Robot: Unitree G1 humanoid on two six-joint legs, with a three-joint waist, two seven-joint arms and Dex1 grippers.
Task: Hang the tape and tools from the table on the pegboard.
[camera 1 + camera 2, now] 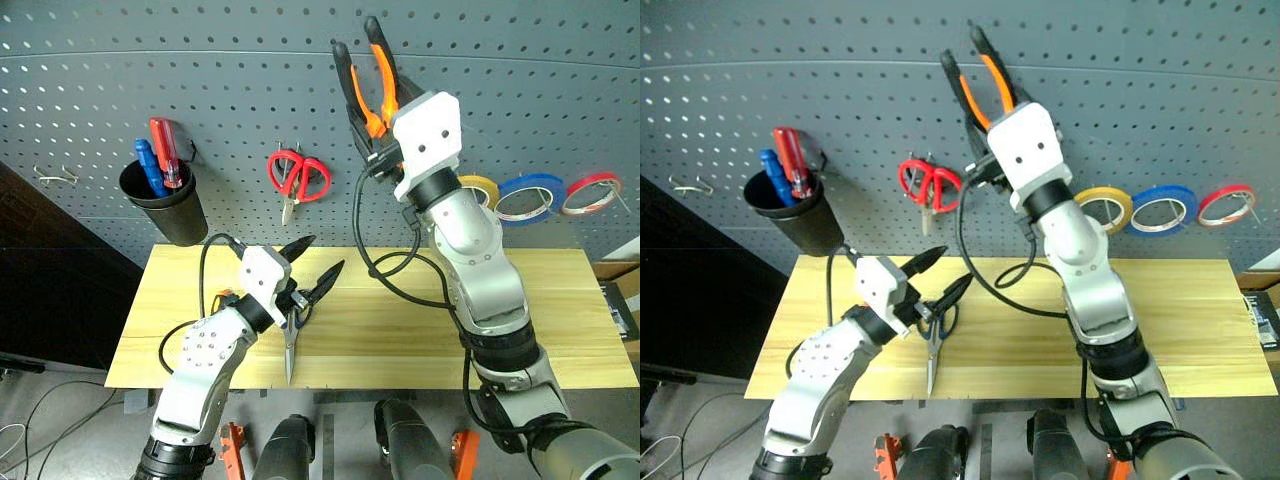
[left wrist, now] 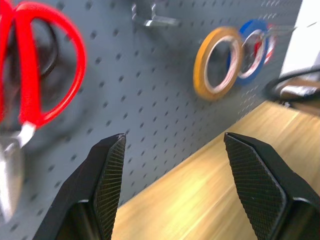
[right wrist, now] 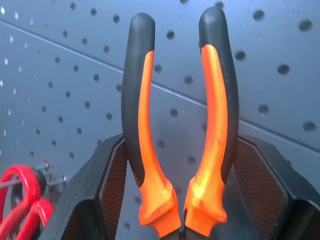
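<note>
I expect the dark blue-handled scissors to hang over the hook pegs when I push the dark blue-handled scissors' loops on, because the pegs stick out past the red-handled scissors.
My right gripper is raised against the dark grey pegboard, shut on the pliers. Their orange-and-black handles point up between its fingers. My left gripper hovers open and empty over the pale wooden table, facing the pegboard. Just below it the scissors with dark blue handles lie flat on the table, blades toward the front edge. The yellow tape hangs on the pegboard to the right of my right arm and appears in the left wrist view too.
A blue tape ring and a red tape ring hang beside the yellow tape. Red-handled scissors hang at the board's middle. A black cup holds blue and red screwdrivers. A bare hook sticks out near the red scissors.
</note>
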